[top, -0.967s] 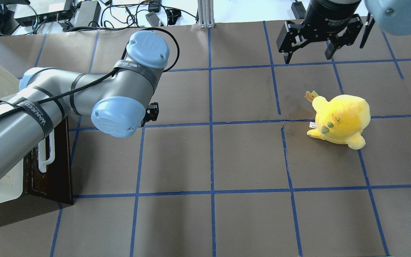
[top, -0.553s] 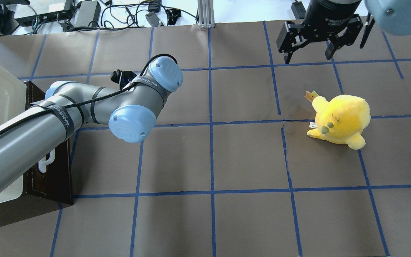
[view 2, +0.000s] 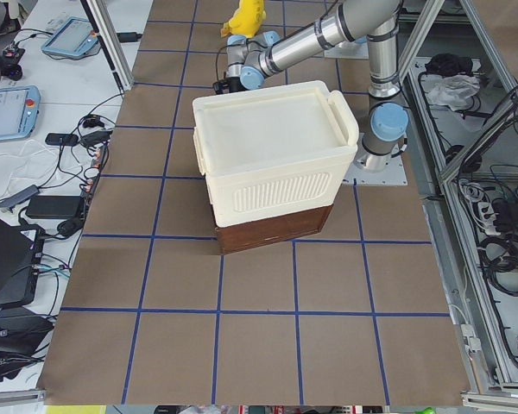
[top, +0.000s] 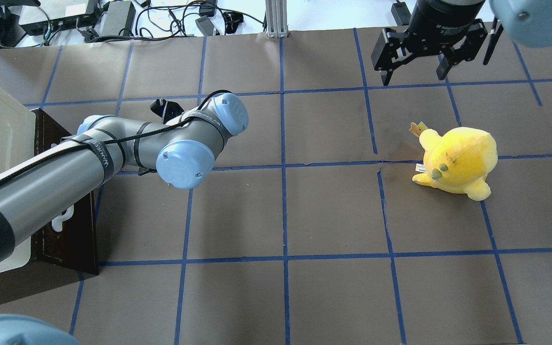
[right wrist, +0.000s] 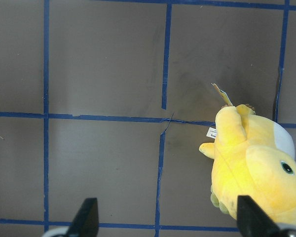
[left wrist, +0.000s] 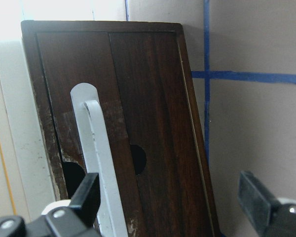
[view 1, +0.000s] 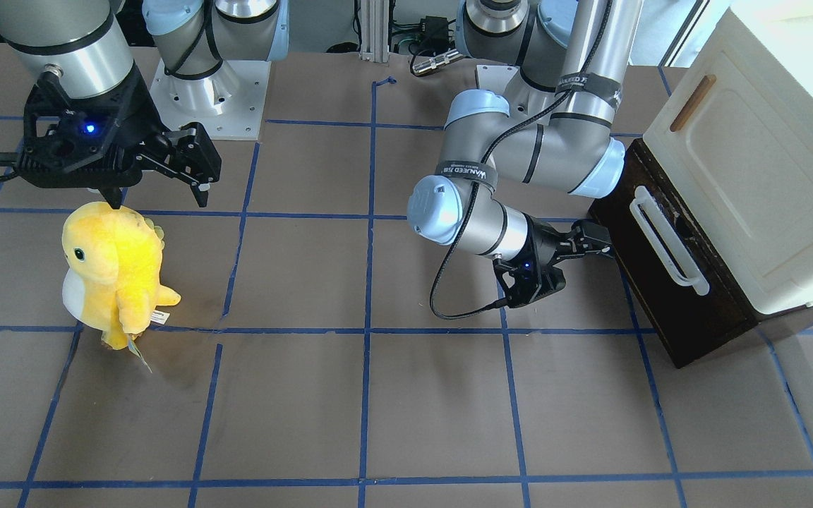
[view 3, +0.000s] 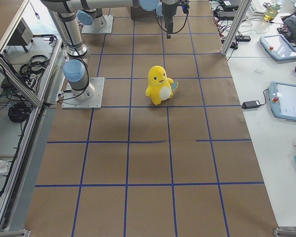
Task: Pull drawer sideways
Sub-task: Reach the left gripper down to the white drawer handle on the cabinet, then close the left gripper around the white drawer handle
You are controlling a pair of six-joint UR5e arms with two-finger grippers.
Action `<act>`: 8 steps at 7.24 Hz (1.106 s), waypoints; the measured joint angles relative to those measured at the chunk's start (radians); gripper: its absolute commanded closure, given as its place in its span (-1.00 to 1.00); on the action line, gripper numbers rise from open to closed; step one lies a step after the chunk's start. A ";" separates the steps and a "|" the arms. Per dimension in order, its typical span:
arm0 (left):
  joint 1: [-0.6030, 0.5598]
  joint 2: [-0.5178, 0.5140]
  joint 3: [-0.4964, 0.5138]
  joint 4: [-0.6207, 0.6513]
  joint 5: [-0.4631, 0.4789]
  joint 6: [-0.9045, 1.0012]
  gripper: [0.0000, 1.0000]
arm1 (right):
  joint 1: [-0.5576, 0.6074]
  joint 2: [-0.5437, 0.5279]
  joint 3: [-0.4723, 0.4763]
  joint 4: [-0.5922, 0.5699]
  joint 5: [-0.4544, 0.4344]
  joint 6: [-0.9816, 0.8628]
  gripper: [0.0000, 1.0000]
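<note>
I expect only the drawer with the white bar handle (view 1: 668, 240) to slide straight out when I pull, because a straight seam (left wrist: 120, 94) splits the dark brown front.
The drawer (view 1: 650, 282) has a dark brown front and a long white bar handle (view 1: 663, 246). It sits under a cream cabinet and looks closed. My left gripper (view 1: 598, 243) is open and empty, pointing at the drawer front a short way from the handle. In the left wrist view the drawer front (left wrist: 153, 98) and the handle (left wrist: 101, 163) take up about half the frame, with the table at the right, and the handle lies just inside my left finger (left wrist: 89, 192). In the overhead view the arm hides this gripper. My right gripper (top: 414, 76) is open and empty, far from the drawer.
The cream cabinet (view 1: 752, 176) with a small wooden handle (view 1: 692, 103) stands above the drawer (top: 65, 230). A yellow plush toy (top: 458, 160) stands below my right gripper (view 1: 159, 194). Brown paper with blue tape lines covers the table.
My left arm has swung and turned its wrist, dropping lower so the gripper now faces the drawer front. The cabinet top was already in view. The right arm and toy have not moved.
</note>
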 measured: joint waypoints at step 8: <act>0.100 -0.011 -0.035 -0.146 0.179 -0.009 -1.00 | 0.000 0.000 0.000 0.000 0.000 0.000 -1.00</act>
